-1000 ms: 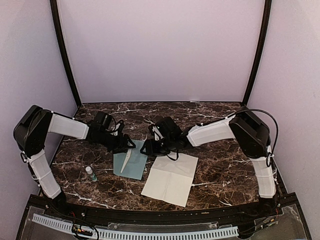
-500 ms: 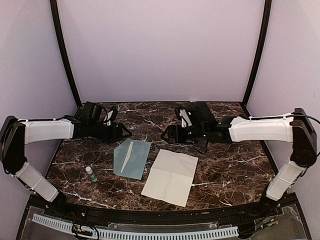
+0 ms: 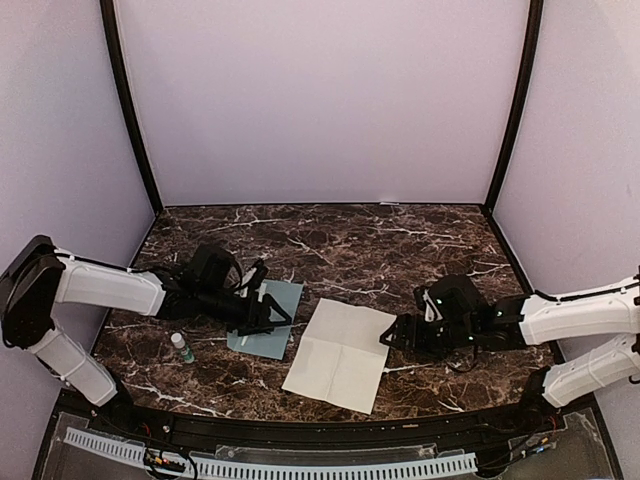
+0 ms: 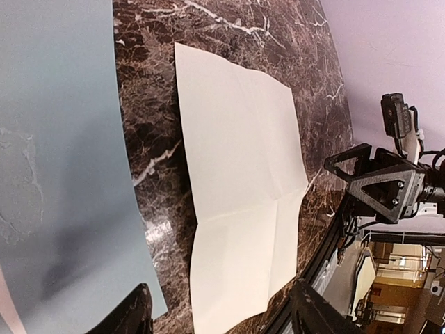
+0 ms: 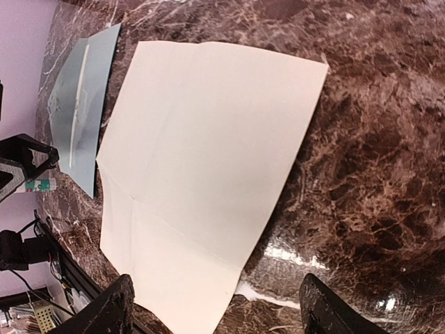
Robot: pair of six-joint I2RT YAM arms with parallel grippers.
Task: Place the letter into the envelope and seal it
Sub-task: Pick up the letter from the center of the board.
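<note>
The cream letter's edge (image 3: 311,318) is clear of the teal envelope, so my left gripper should go on moving toward the crease's end (image 3: 305,337) until its fingers close on that edge.
The cream letter (image 3: 340,355) lies flat and unfolded on the marble table, its plain creased face up (image 5: 201,153) (image 4: 240,174). To its left lies the teal envelope (image 3: 287,296) (image 4: 62,174) (image 5: 80,118). My left gripper (image 3: 266,312) (image 4: 226,316) hovers low over the envelope, open with nothing between its fingers. It points toward the letter. My right gripper (image 3: 390,336) (image 5: 221,309) is low at the letter's right edge, open and empty, facing the sheet.
A small glue stick (image 3: 182,347) (image 5: 38,185) lies left of the envelope, near the left arm. The table's dark front rim (image 3: 300,430) runs close below the letter's near corner. Purple walls enclose the back and sides.
Both arms rose slightly and shifted near the papers. The left gripper now covers the envelope and the right sits by the letter's right edge. The papers have not moved.
</note>
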